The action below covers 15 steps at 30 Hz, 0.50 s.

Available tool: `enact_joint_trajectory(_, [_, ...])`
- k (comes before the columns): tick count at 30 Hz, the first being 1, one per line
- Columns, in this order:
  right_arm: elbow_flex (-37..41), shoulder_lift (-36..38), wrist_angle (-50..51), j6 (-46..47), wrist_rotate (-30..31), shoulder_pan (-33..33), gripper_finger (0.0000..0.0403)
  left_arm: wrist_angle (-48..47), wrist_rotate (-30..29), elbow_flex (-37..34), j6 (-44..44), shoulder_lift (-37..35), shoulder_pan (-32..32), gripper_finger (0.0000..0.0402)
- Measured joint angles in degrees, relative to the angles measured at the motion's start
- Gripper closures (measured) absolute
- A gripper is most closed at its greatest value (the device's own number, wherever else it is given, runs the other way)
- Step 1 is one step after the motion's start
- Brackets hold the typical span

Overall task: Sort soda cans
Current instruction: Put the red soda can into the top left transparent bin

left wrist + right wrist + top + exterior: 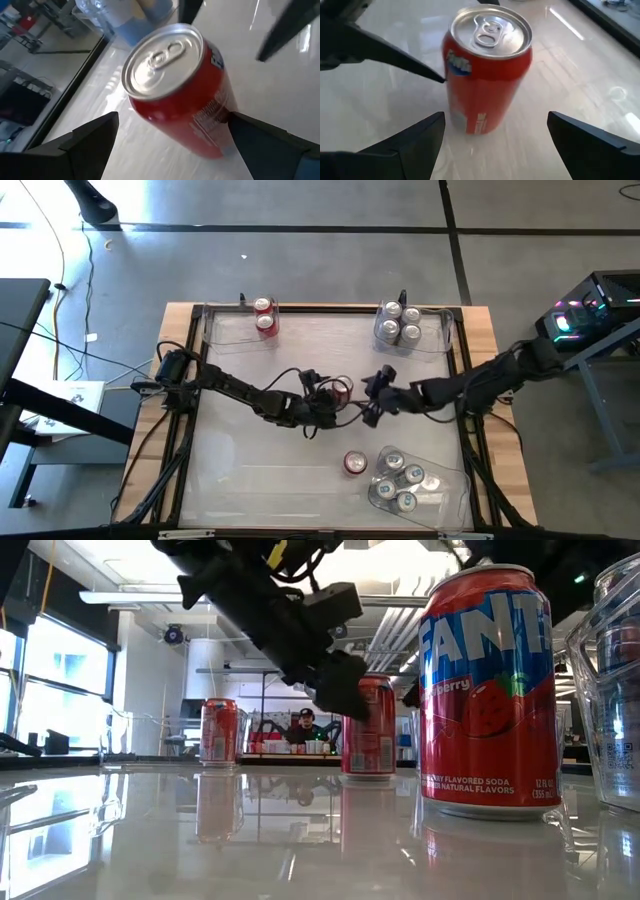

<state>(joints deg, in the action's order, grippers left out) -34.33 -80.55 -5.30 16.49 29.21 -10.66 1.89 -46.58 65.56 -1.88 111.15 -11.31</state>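
Observation:
My right gripper's fingers crowd the red soda can [370, 740]. My right gripper should back away, and my left gripper should line up squarely around the can's top [376, 684].
A red soda can [342, 389] stands upright on its base at the middle of the table, also seen in the left wrist view [175, 90] and the right wrist view [487, 70]. My left gripper [333, 400] is open around it, coming from the table's left and slanting down. One of its fingers [250, 140] stands right beside the can's side. The other finger [90, 140] is well apart from it. My right gripper [372, 395] is open on the can's right side, a short way off, pointing at it [495, 135]. My left gripper has one fingertip [437, 76] right at the can's side wall [222, 117], low on the body. I cannot tell whether it touches. The other finger is clear of the can. The can stands upright on the table.
Another red can [354, 464] stands alone near the front, large in the low view [485, 690]. A clear bin [225, 330] at the far left holds two red cans. Clear bins at the far right [440, 335] and near right [445, 485] hold silver-topped cans.

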Motion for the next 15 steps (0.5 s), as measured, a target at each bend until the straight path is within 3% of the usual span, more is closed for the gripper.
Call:
enact_joint_trajectory(8, [0.0, -3.4, -10.6, -6.5, -13.0, 5.7, 0.0055, -2.1, -4.0, 0.0, 3.1, 0.0, 0.6, 0.0032])
enact_joint_trajectory(15, [0.0, -5.3, -12.4, -3.5, -20.2, 2.9, 0.0055, -13.9, -10.8, -0.1, -0.7, -2.2, 0.5, 0.0032])
